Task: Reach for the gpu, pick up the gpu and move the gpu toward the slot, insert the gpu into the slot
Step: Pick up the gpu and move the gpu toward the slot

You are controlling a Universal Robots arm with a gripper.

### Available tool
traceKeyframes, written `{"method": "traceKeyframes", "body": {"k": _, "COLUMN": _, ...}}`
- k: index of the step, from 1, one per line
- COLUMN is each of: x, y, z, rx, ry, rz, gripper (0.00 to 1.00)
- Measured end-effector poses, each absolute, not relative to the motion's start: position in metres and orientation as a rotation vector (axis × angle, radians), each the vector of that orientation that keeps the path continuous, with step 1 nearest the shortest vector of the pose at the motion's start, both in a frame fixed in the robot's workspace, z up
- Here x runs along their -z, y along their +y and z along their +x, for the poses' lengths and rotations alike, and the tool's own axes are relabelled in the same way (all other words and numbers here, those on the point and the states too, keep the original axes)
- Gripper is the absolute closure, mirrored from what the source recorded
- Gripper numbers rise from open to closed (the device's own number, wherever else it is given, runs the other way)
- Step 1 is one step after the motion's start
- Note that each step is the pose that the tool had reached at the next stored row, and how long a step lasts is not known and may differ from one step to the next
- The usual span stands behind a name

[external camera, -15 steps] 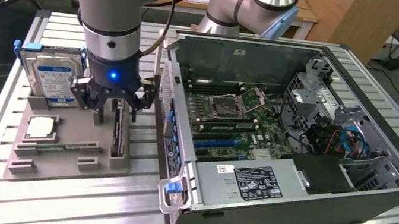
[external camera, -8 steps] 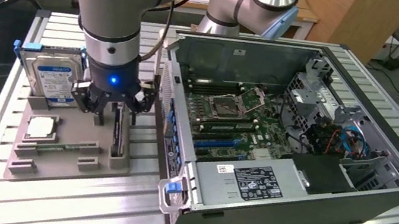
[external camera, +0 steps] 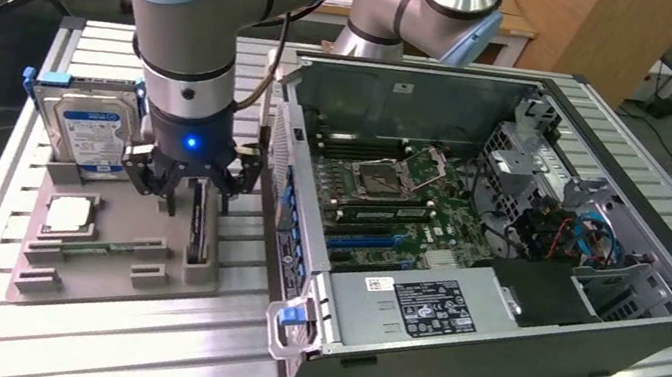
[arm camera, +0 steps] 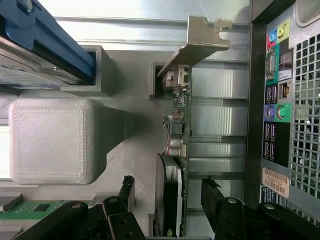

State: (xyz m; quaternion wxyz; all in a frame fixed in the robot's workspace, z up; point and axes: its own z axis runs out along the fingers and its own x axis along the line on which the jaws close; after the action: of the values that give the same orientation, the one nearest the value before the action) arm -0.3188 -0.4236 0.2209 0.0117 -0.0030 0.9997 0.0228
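I expect the gpu to come free and leave the grey fixture behind when I lift it, because an open-topped pocket (arm camera: 156, 82) holds the gpu's bracket end (external camera: 199, 228).
The gpu (external camera: 200, 228) stands on edge in a grey fixture (external camera: 160, 277), a thin dark card with its metal bracket toward the far end. In the wrist view the gpu (arm camera: 179, 125) runs edge-on with its black fan housing between my fingers. My gripper (external camera: 194, 188) is lowered over the card and open, one black finger (arm camera: 126, 187) on each side with a gap to the card. The open computer case (external camera: 506, 226) lies to the exterior view's right, with blue slots (external camera: 362, 240) on its motherboard.
A silver hard drive (external camera: 89, 129) with a blue label stands in the fixture beside the arm. A processor chip (external camera: 72, 213) and a green memory stick (external camera: 97, 247) lie nearer the front. The case's back panel (arm camera: 280, 100) is close beside the gpu.
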Motion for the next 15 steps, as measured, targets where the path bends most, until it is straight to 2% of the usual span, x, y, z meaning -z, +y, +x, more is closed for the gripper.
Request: {"method": "traceKeyframes", "body": {"k": 15, "x": -0.2171, "y": -0.4176, "z": -0.3188, "rx": -0.070, "ry": 3.117, "rz": -0.009, "gripper": 0.35}}
